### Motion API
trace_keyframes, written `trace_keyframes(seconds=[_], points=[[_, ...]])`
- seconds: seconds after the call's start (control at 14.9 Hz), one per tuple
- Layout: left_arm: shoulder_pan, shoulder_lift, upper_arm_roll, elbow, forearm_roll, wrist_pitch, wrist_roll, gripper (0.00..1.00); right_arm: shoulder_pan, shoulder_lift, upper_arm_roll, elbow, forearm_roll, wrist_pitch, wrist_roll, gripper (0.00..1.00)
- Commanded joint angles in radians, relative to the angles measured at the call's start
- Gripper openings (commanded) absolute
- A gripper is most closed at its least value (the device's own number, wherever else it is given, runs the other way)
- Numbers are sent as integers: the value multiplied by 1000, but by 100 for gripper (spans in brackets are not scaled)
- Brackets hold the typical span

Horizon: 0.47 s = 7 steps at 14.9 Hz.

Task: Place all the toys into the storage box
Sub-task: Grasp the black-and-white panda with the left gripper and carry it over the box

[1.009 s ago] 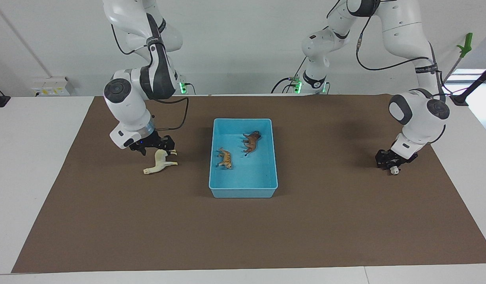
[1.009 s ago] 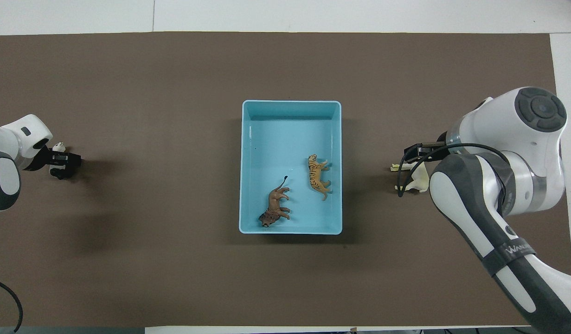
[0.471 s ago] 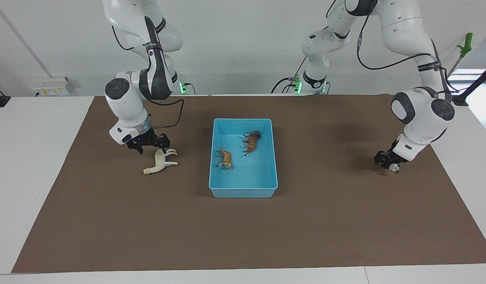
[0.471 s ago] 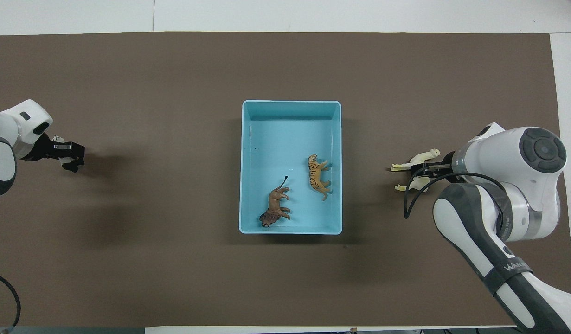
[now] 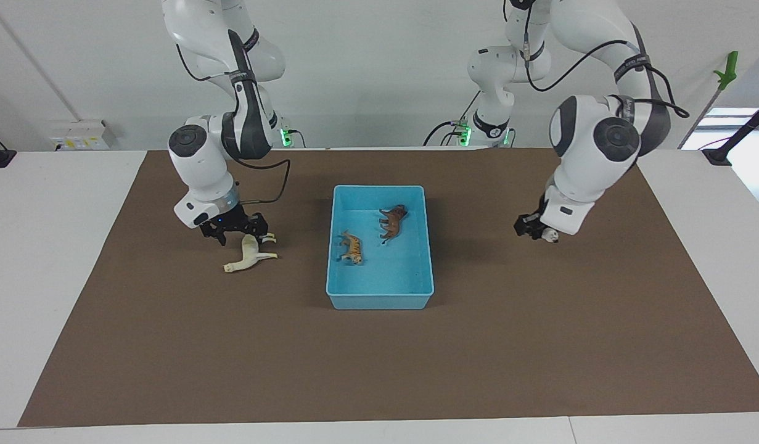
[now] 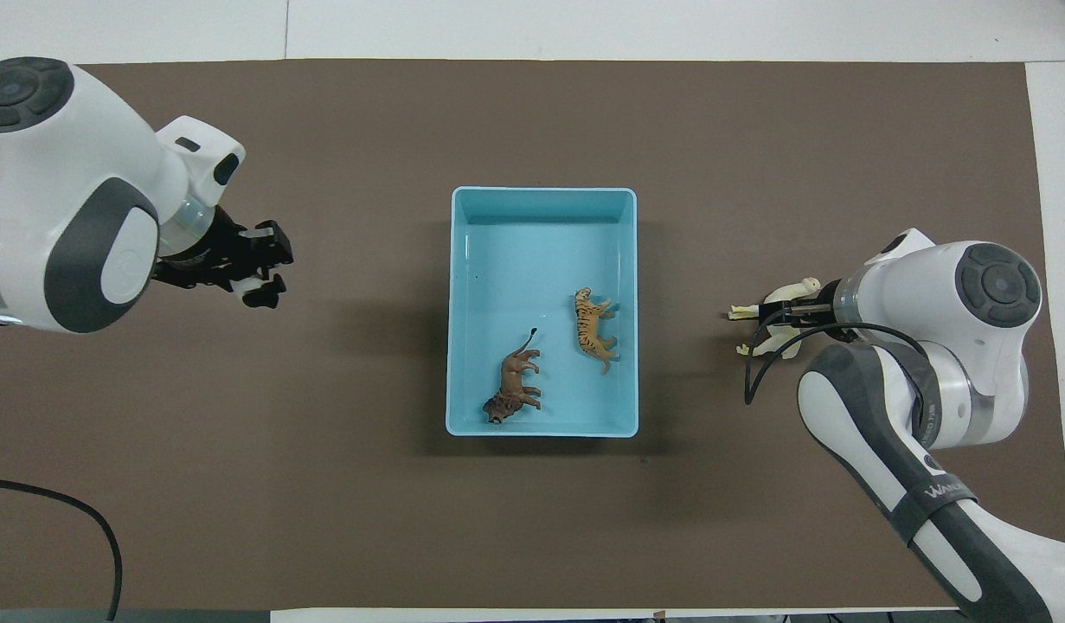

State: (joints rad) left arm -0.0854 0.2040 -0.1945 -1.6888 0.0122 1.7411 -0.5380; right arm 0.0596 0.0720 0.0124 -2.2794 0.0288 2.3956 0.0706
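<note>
Next, my left gripper puts the panda it has ready into the storage box (image 6: 524, 324) first, because my right gripper is low over the cream-white animal (image 6: 798, 290).
The light blue storage box (image 5: 379, 300) (image 6: 541, 191) sits mid-mat. In it lie an orange striped tiger (image 5: 352, 248) (image 6: 594, 330) and a brown animal (image 5: 393, 222) (image 6: 515, 400). My left gripper (image 5: 541, 232) (image 6: 268, 266) hangs above the mat toward the left arm's end, shut on the black-and-white panda (image 5: 550, 235) (image 6: 256, 286). A cream-white long-necked animal (image 5: 250, 256) (image 6: 781, 297) lies on its side toward the right arm's end. Over its hind legs my right gripper (image 5: 242, 235) (image 6: 770, 316) stands low and open.
A brown mat (image 5: 379, 370) covers most of the white table. Black cables trail from both wrists. A wall box and a green-tipped pole stand off the mat near the robots' bases.
The left gripper closed on the panda, lifted it off the mat and carried it toward the box. The right arm shifted slightly above the cream animal, which has not moved.
</note>
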Motion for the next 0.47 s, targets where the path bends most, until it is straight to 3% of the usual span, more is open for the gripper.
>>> trace_keyframes(seconds=[0.0,0.13,0.27,0.34,0.4], points=[[-150,-18,-5,32,-76,-29,-294,15,-3,25,8,-11,5,47,17,91],[-265,-37,-13,-12,-78,47,-445,15,-3,29,8,-11,5,45,15,64],[-333,-55,-13,-90,-78,191,-519,15,-3,29,8,-11,5,43,20,22],[-359,-43,-13,-106,-78,230,-540,15,-3,29,8,-11,5,42,23,7],[-385,-32,-11,-129,-78,260,-557,15,-3,29,8,-11,5,39,26,0]])
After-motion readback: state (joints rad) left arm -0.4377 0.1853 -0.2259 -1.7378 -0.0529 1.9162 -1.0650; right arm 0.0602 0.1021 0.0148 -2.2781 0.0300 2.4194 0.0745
